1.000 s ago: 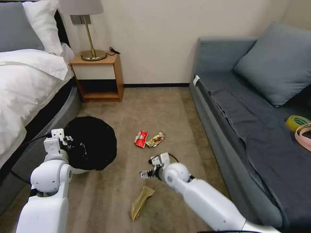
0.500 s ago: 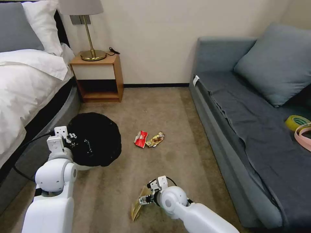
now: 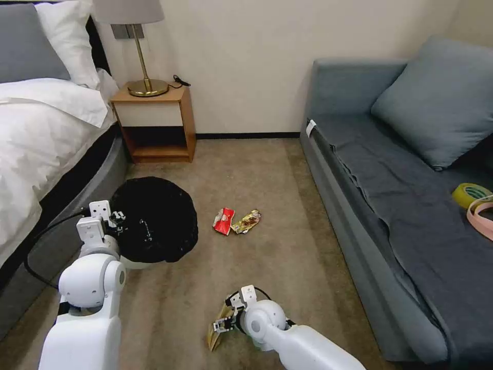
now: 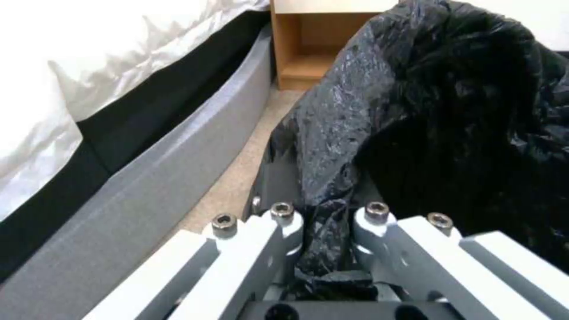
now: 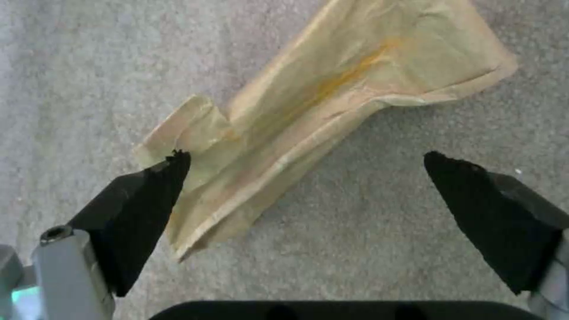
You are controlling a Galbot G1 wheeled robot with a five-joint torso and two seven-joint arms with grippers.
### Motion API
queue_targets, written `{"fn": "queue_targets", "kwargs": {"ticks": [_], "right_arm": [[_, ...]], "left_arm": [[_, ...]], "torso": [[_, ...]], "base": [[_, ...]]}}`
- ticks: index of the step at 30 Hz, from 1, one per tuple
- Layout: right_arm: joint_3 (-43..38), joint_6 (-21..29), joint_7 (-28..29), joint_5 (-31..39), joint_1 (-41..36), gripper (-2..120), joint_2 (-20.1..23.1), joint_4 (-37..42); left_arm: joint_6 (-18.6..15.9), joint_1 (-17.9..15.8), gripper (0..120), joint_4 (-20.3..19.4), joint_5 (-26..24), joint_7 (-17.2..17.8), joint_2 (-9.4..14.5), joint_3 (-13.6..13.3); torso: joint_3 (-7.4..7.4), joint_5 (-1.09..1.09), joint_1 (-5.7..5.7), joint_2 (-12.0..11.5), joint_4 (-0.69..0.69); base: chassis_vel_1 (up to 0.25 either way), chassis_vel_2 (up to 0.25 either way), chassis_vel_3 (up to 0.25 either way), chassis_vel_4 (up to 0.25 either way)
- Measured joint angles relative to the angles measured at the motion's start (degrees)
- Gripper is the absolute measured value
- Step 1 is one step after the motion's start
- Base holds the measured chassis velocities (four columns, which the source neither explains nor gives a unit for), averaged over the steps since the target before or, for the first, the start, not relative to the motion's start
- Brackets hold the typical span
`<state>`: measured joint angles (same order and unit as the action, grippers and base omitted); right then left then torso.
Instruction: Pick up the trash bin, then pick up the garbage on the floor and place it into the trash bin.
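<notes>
I expect the tan paper wrapper to keep its long, stiff shape instead of sagging when I lift it, because a raised crease runs along its length.
My left gripper is shut on the rim of the trash bin, whose black bag bunches between the fingers. The bin hangs beside the bed. On the floor lies the garbage: a flat tan paper wrapper right under my right gripper, which is open and low over the carpet, one black fingertip touching the wrapper's edge. A red snack wrapper and a gold-yellow wrapper lie together farther ahead.
A bed runs along the left and a grey sofa along the right, with a yellow-green tape roll on it. A wooden nightstand with a lamp stands against the far wall. Open carpet lies between them.
My right gripper dropped from mid-floor down and back to the tan wrapper. The left arm carried the bin slightly forward and toward the middle.
</notes>
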<state>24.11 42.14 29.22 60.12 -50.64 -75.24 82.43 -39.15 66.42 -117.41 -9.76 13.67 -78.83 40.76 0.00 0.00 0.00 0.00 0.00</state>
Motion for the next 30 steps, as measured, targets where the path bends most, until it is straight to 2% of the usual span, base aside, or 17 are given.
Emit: {"fn": "queue_targets", "kwargs": {"ticks": [6, 14, 16, 19, 22, 24, 25, 26, 28, 30], "right_arm": [[-0.2, 0.0, -1.5, -1.0, 0.8, 100, -0.7, -1.4], [-0.7, 0.0, -7.3, -4.3, 0.8, 97, -1.5, -3.7], [-0.8, 0.0, -8.0, -4.7, 0.8, 93, -1.6, -4.0], [-1.2, 0.0, -10.4, -5.8, 0.7, 78, -1.8, -4.6], [-1.3, 0.0, -11.3, -6.2, 0.8, 71, -1.8, -4.6], [-1.5, 0.0, -12.6, -6.6, 0.7, 60, -1.6, -4.7], [-1.5, 0.0, -12.6, -6.6, 0.7, 60, -1.6, -4.7], [-1.5, 0.0, -13.0, -6.7, 0.6, 53, -1.5, -4.7], [-1.6, 0.0, -13.1, -6.8, 0.5, 50, -1.5, -4.7], [-1.7, 0.0, -13.3, -6.8, 0.5, 41, -1.5, -4.8]], "left_arm": [[0.0, -0.3, 4, 0.0, 0.1, -0.1, 0.0, -0.4], [0.2, -0.6, 4, 0.7, 0.2, -0.3, -0.2, -1.0], [0.2, -0.7, 4, 0.9, 0.3, -0.3, -0.3, -1.1], [0.3, -0.8, 4, 1.1, 0.4, -0.4, -0.4, -1.2], [0.3, -0.8, 4, 1.1, 0.4, -0.4, -0.5, -1.2], [0.3, -0.8, 4, 1.3, 0.5, -0.4, -0.6, -1.2], [0.3, -0.8, 4, 1.3, 0.5, -0.4, -0.6, -1.2], [0.4, -0.8, 4, 1.3, 0.5, -0.4, -0.6, -1.2], [0.4, -0.8, 4, 1.4, 0.5, -0.4, -0.6, -1.2], [0.5, -0.8, 4, 1.4, 0.6, -0.4, -0.7, -1.2]], "torso": [[0.00, 0.00, 0.00, 0.0, 0.00], [0.00, 0.00, 0.00, 0.0, 0.00], [0.00, 0.00, 0.00, 0.0, 0.00], [0.01, 0.00, 0.00, 0.0, 0.00], [0.01, 0.00, 0.00, 0.0, 0.00], [0.00, 0.00, 0.00, 0.0, 0.00], [0.00, 0.00, 0.00, 0.0, 0.00], [0.00, 0.00, 0.00, 0.0, 0.00], [0.00, 0.00, 0.00, 0.0, 0.00], [0.01, 0.00, 0.00, 0.0, 0.00]], "base": [[0.000, 0.000, 0.000, 0.000], [0.000, 0.000, 0.000, 0.000], [0.000, 0.000, 0.000, 0.000], [0.000, 0.000, 0.000, 0.000], [0.000, 0.000, 0.000, 0.000], [0.000, 0.000, 0.000, 0.000], [0.000, 0.000, 0.000, 0.000], [0.000, 0.000, 0.000, 0.000], [0.000, 0.000, 0.000, 0.000], [0.000, 0.000, 0.000, 0.000]]}}
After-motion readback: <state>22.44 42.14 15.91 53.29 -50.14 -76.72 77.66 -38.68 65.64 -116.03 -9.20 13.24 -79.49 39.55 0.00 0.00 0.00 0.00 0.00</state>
